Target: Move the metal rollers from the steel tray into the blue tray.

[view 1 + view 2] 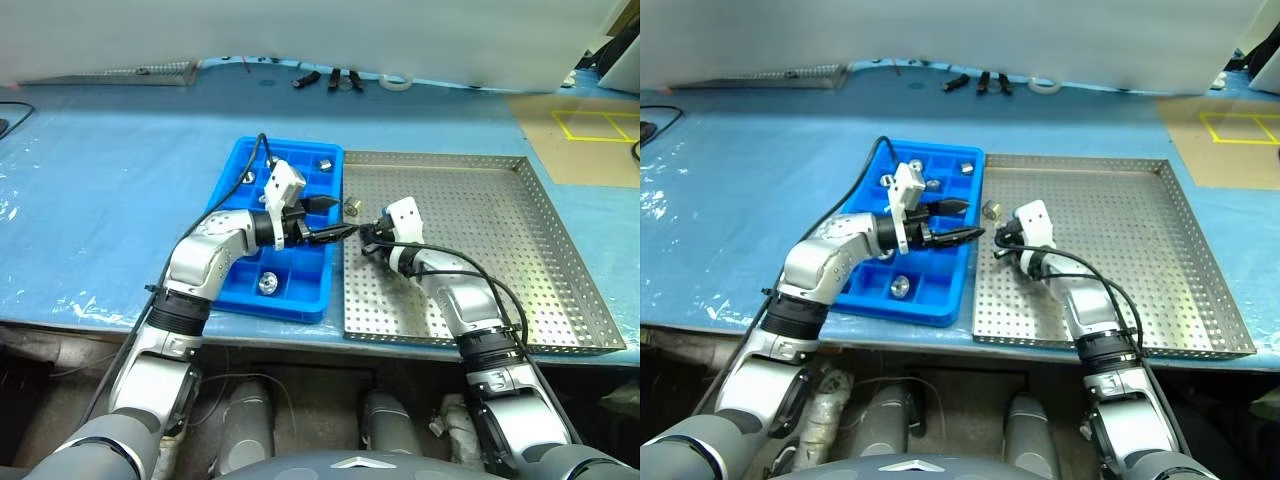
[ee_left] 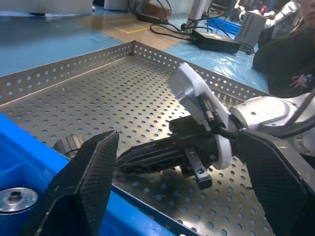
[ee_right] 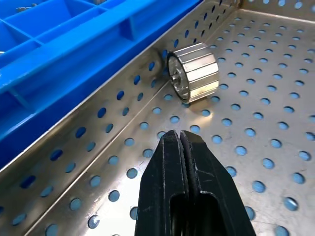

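The roller (image 1: 352,206) has my left gripper crowding my right gripper beside it, so my left gripper should move back over the blue tray (image 1: 317,181) before my right gripper takes the roller.
One metal roller (image 1: 352,207) lies on its side in the steel tray (image 1: 480,230), close to the tray's left rim, and shows large in the right wrist view (image 3: 193,78). My right gripper (image 3: 181,135) is shut on nothing, its tips just short of that roller. My left gripper (image 1: 332,220) reaches level from over the blue tray (image 1: 290,148) toward the steel tray and stands open, its fingers (image 2: 93,167) spread, both to the left of the right gripper. Several rollers sit in the blue tray's compartments, one near the front (image 1: 267,283) and one at the back (image 1: 324,162).
The steel tray's raised rim (image 3: 98,128) butts against the blue tray's wall. Small black tools (image 1: 330,78) and a tape roll (image 1: 397,82) lie at the table's far edge. A brown board with yellow lines (image 1: 590,125) lies at the far right.
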